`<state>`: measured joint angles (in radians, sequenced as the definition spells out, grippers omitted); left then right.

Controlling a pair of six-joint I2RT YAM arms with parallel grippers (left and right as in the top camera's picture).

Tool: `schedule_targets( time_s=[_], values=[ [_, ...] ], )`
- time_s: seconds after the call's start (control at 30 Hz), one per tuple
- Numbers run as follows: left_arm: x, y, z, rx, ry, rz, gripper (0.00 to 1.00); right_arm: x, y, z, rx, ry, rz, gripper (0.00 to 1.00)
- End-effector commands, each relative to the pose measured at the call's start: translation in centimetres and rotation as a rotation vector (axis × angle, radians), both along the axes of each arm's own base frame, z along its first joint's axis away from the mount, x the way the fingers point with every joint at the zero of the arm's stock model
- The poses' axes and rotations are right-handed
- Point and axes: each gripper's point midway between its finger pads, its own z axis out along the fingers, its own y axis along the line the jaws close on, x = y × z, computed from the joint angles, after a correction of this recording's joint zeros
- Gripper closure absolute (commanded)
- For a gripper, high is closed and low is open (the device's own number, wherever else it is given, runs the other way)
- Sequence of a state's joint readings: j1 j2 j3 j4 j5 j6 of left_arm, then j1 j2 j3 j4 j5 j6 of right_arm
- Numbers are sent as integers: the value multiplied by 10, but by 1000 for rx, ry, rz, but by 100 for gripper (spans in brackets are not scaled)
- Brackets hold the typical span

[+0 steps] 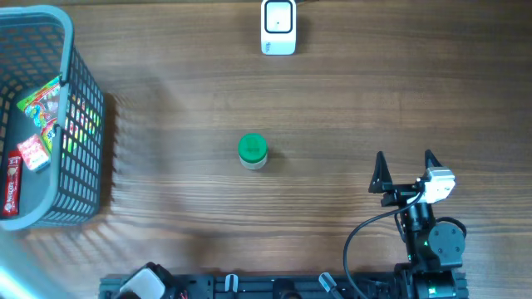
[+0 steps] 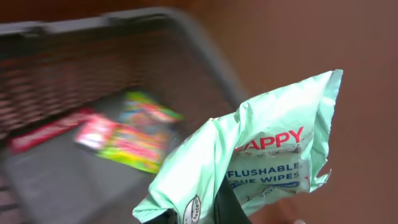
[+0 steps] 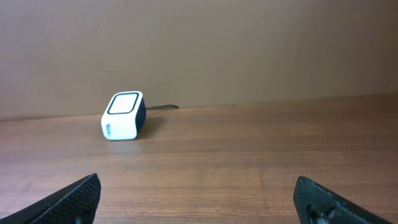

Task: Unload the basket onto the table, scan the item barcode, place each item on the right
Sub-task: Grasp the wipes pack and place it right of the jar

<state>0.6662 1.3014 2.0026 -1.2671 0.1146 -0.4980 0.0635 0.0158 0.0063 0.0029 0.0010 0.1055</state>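
I should keep carrying the mint-green pack (image 2: 273, 146) in my left gripper to the wood (image 1: 317, 161) beside the green-lidded jar until the pack rests flat for release, because that spot is clear.
In the left wrist view my left gripper (image 2: 199, 213) is shut on a mint-green pack of flushable wipes (image 2: 267, 155), held up above and beside the grey basket (image 2: 155, 15). The pack's crumpled edge sits between the dark fingers (image 2: 229, 205); no barcode shows on the visible face. The white scanner (image 1: 278, 26) stands at the far edge of the table, also visible as the white scanner (image 3: 123, 116) in the right wrist view. My right gripper (image 1: 405, 170) rests open at the near right, nothing between its fingers (image 3: 74, 196). The left gripper does not show in the overhead view.
The grey basket (image 1: 83, 108) at the far left holds a green snack pack (image 1: 41, 104), a small red pack (image 1: 33, 154) and a red bar (image 1: 10, 187). A green-lidded jar (image 1: 253, 150) stands mid-table. A cable runs from the right arm.
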Motion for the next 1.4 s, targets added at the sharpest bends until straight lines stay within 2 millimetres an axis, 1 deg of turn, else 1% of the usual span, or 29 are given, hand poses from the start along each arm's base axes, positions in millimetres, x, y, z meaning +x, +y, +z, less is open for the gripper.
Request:
schedule_targets(
  time_s=[0.0, 0.1, 0.13, 0.17, 0.2, 0.23, 0.27, 0.33, 0.43, 0.47, 0.53, 0.6, 0.63, 0.67, 0.7, 0.73, 0.83, 0.9, 0.97, 1.0, 1.03, 1.07, 1.1, 1.13, 1.17, 1.2, 1.27, 1.37],
  values=[
    [13, -73, -2, -99, -28, -233, 96, 0, 2, 1, 9, -6, 9, 0],
    [21, -128, -24, -194, 38, -388, 96, 0, 2, 1, 9, -6, 9, 0],
    [25, -143, -30, -204, 60, -440, 96, 0, 2, 1, 9, -6, 9, 0],
    [32, -169, -41, -211, 92, -533, 96, 0, 2, 1, 9, -6, 9, 0],
    [37, -185, -48, -210, 107, -588, 96, 0, 2, 1, 9, -6, 9, 0],
    [47, -210, -61, -208, 133, -670, 96, 0, 2, 1, 9, -6, 9, 0],
    [53, -226, -71, -205, 149, -711, 96, 0, 2, 1, 9, -6, 9, 0],
    [71, -266, -106, -210, 208, -765, 96, 0, 2, 1, 9, -6, 9, 0],
    [86, -326, -157, -243, 284, -846, 96, 0, 2, 1, 9, -6, 9, 0],
    [88, -352, -180, -256, 321, -883, 96, 0, 2, 1, 10, -6, 9, 0],
    [89, -391, -213, -248, 377, -955, 96, 0, 2, 1, 9, -6, 9, 0],
    [87, -423, -243, -228, 440, -1007, 96, 0, 2, 1, 9, -6, 9, 0],
    [85, -435, -258, -221, 471, -1012, 96, 0, 2, 1, 9, -6, 9, 0],
    [84, -445, -276, -216, 509, -1009, 96, 0, 2, 1, 9, -6, 9, 0],
    [82, -450, -288, -215, 539, -1000, 96, 0, 2, 1, 9, -6, 9, 0],
    [79, -457, -305, -219, 582, -990, 96, 0, 2, 1, 10, -6, 9, 0],
    [64, -472, -361, -212, 723, -959, 96, 0, 2, 1, 9, -6, 9, 0],
    [54, -480, -388, -202, 788, -950, 96, 0, 2, 1, 9, -6, 9, 0],
    [41, -487, -411, -183, 846, -950, 96, 0, 2, 1, 9, -6, 9, 0],
    [37, -490, -416, -176, 858, -954, 96, 0, 2, 1, 9, -6, 9, 0],
    [35, -491, -418, -161, 862, -957, 93, 0, 2, 1, 9, -6, 9, 0],
    [34, -491, -418, -145, 858, -957, 85, 0, 2, 1, 9, -6, 9, 0],
    [34, -491, -418, -122, 851, -958, 60, 0, 2, 1, 9, -6, 9, 0],
    [34, -492, -416, -105, 841, -965, 47, 0, 2, 1, 9, -6, 9, 0],
    [35, -493, -412, -87, 828, -978, 27, 0, 2, 1, 9, -6, 9, 0],
    [36, -494, -407, -72, 811, -990, 1, 0, 2, 1, 9, -6, 9, 0],
    [38, -495, -395, -70, 783, -1004, 0, 0, 2, 1, 9, -6, 9, 0],
    [46, -486, -367, -63, 723, -985, 0, 0, 2, 1, 9, -6, 9, 0]
  ],
)
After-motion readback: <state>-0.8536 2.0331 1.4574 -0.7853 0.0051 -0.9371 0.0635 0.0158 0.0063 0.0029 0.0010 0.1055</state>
